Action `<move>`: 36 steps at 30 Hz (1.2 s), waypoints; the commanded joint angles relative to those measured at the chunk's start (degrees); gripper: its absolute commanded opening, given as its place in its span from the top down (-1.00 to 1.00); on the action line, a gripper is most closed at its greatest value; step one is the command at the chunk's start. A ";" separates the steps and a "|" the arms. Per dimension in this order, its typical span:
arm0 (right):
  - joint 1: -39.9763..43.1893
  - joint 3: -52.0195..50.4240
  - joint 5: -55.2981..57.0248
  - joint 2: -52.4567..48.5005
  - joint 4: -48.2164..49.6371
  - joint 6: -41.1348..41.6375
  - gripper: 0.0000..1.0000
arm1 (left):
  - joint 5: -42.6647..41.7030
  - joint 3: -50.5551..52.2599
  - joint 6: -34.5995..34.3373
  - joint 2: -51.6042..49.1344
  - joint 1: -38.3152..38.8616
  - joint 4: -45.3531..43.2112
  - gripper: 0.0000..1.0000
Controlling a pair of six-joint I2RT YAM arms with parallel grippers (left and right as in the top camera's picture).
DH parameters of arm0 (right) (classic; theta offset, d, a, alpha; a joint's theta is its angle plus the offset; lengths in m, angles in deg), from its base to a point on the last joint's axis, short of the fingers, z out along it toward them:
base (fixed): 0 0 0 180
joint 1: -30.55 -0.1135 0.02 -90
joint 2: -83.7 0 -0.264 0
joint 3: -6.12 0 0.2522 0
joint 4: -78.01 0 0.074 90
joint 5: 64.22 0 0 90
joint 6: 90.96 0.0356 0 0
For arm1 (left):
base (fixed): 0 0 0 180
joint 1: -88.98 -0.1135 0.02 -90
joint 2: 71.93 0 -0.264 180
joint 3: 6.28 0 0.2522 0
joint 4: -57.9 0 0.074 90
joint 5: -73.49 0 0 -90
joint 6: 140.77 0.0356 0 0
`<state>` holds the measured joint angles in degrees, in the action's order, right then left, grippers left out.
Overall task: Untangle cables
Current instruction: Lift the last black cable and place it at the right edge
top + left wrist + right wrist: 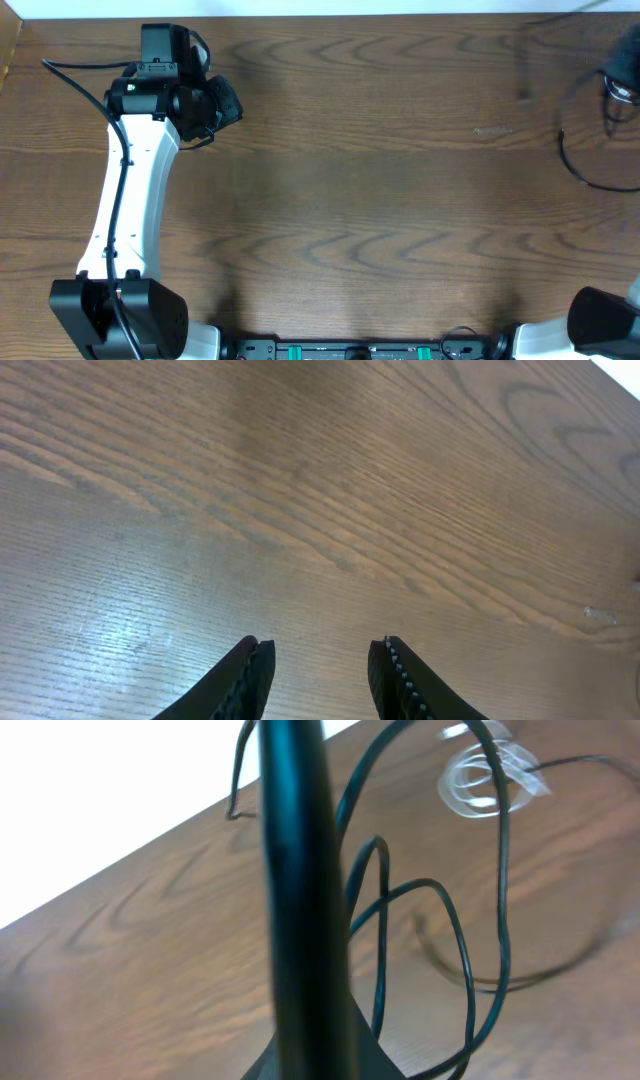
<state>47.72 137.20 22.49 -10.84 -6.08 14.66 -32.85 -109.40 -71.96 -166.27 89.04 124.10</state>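
My right gripper should go on toward the open wood nearer me and let go there, because the black cable's loops still hang over the coiled white cable.
A black cable hangs in loose loops beside my right gripper, its shadow on the wood below. The two fingers are pressed together behind one dark bar, a blurred stretch of the cable close to the lens. A coiled white cable lies on the table beyond. In the overhead view the white coil and a black cable loop sit at the far right edge, under the right gripper. My left gripper is open over bare wood at the back left.
The wooden table's back edge runs close behind the cables. The left arm stretches along the left side. Both arm bases stand at the front edge.
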 commanded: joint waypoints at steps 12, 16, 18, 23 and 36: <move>22.95 2.89 10.10 -3.21 -5.11 0.85 0.98 | 0.59 0.15 0.07 0.04 -0.15 0.00 0.27; 23.85 2.19 18.84 -5.57 -9.33 6.45 0.98 | 0.57 0.15 0.07 0.04 -0.13 0.02 0.27; 24.15 1.09 20.83 -7.78 -10.12 8.74 0.98 | 0.57 0.15 0.09 0.04 -0.15 0.00 0.27; 24.55 -0.59 21.66 -14.25 -7.98 11.43 0.98 | 0.57 0.15 0.09 0.04 -0.13 0.02 0.27; 24.52 -1.11 19.19 -32.13 1.36 13.03 -0.67 | 0.59 0.15 0.09 0.04 -0.15 -0.02 0.26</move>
<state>71.93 135.95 41.59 -42.78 -4.50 27.25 -32.83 -109.40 -71.96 -166.27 89.04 124.10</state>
